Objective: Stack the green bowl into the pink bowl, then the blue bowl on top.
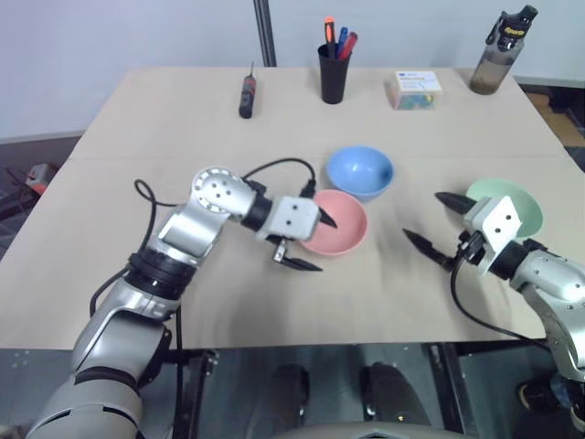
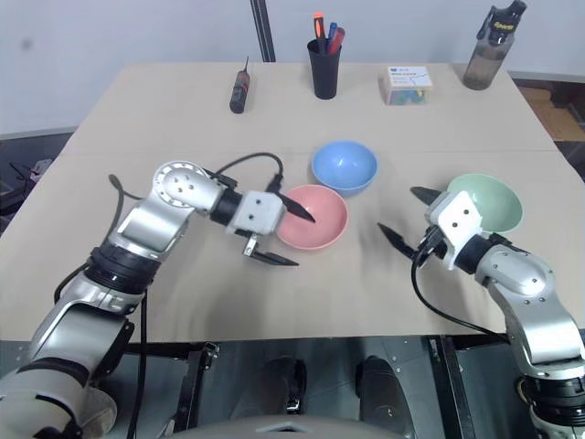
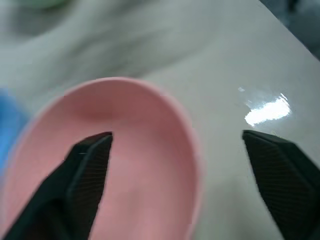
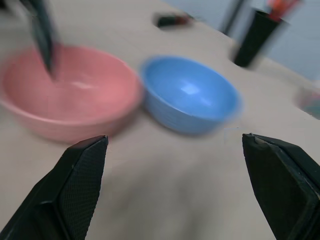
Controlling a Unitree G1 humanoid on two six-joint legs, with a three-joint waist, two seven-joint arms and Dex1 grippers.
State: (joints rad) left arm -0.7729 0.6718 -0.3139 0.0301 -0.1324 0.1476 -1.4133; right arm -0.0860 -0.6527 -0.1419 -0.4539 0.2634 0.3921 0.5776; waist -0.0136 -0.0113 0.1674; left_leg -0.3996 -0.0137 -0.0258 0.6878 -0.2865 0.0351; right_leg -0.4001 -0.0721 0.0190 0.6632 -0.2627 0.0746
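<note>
My left gripper is straddling the pink bowl's rim [image 2: 279,235], the place where the green bowl has to go. It should move back while my right gripper gets the green bowl [image 2: 498,203].
The pink bowl [image 1: 340,229] stands upright at the table's middle, with the blue bowl [image 1: 359,170] just behind it and nearly touching. My left gripper [image 1: 315,240] is open astride the pink bowl's near-left rim: one finger [image 3: 85,170] hangs over the inside, the other [image 3: 280,170] stands outside above the table. The green bowl [image 1: 512,203] sits at the right, partly hidden by my right wrist. My right gripper [image 1: 436,222] is open and empty, just left of the green bowl and pointing toward the pink bowl [image 4: 75,95] and the blue bowl [image 4: 192,92].
Along the table's far edge stand a black cup of markers [image 1: 334,73], a screwdriver [image 1: 247,96], a small box [image 1: 413,90] and a dark bottle [image 1: 498,50]. A black cable [image 1: 274,167] loops from my left arm beside the pink bowl.
</note>
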